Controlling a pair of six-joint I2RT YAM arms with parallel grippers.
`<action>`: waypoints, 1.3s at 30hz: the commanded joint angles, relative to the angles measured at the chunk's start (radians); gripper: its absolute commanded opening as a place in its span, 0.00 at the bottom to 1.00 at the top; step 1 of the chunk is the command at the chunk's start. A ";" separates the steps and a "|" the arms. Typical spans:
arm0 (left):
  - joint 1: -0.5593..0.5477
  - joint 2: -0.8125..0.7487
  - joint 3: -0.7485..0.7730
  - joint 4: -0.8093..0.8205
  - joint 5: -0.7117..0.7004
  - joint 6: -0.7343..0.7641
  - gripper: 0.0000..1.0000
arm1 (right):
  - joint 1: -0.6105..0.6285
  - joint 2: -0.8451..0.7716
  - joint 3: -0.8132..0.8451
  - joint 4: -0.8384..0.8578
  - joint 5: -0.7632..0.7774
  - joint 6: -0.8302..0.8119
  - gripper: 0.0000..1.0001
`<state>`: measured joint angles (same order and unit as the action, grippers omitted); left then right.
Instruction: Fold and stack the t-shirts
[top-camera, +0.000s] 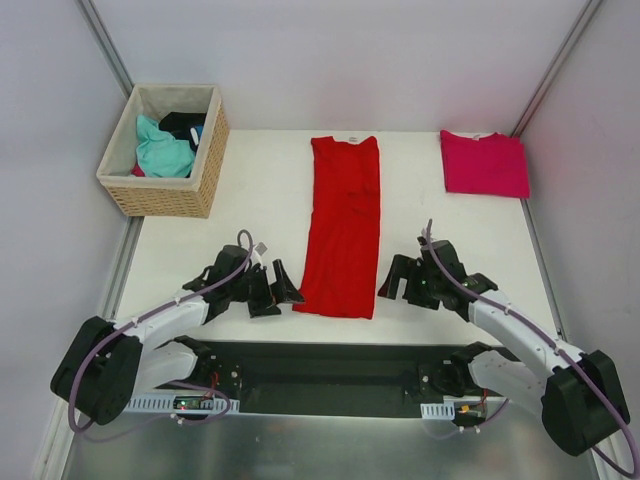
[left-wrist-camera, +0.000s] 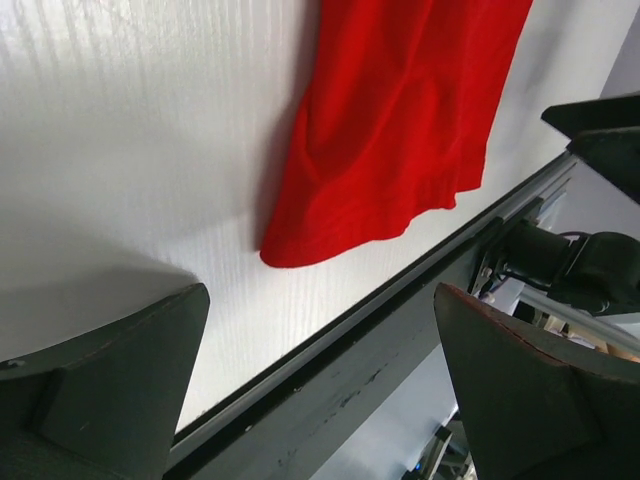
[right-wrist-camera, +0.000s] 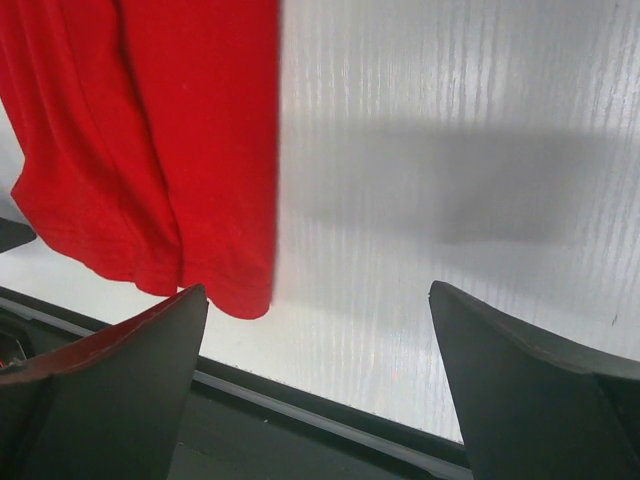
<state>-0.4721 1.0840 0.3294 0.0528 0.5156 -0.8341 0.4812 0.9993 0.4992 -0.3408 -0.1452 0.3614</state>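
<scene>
The red t-shirt's long piece lies limp and creased (right-wrist-camera: 150, 150). The red t-shirt should fold over on itself, with its collar end staying flat, when I carry the near hem (top-camera: 334, 314) forward.
A bright red t-shirt (top-camera: 343, 228) lies folded into a long narrow strip down the middle of the white table, its collar at the far end. Its near hem shows in the left wrist view (left-wrist-camera: 385, 150) and the right wrist view (right-wrist-camera: 150, 150). A magenta-pink t-shirt (top-camera: 484, 163) lies folded at the far right. My left gripper (top-camera: 284, 290) stands open just left of the red hem, not touching it. My right gripper (top-camera: 392, 280) stands open just right of the hem, empty too.
A woven wicker basket (top-camera: 166, 190) at the far left holds teal and black cloth. The table's near edge (left-wrist-camera: 330, 335) with its dark rail runs just in front of both grippers. Grey walls close in the sides and back.
</scene>
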 joint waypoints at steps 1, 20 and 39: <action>-0.013 0.069 -0.044 0.125 -0.019 -0.032 0.97 | 0.013 -0.048 -0.034 -0.018 0.004 0.036 0.98; -0.083 0.312 -0.066 0.366 0.012 -0.088 0.67 | 0.151 0.038 -0.064 0.054 0.030 0.139 0.92; -0.086 0.304 -0.093 0.384 0.014 -0.099 0.41 | 0.327 0.243 0.010 0.154 0.085 0.240 0.61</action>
<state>-0.5446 1.3808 0.2760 0.4969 0.5674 -0.9558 0.7792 1.1961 0.4942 -0.1661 -0.0998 0.5694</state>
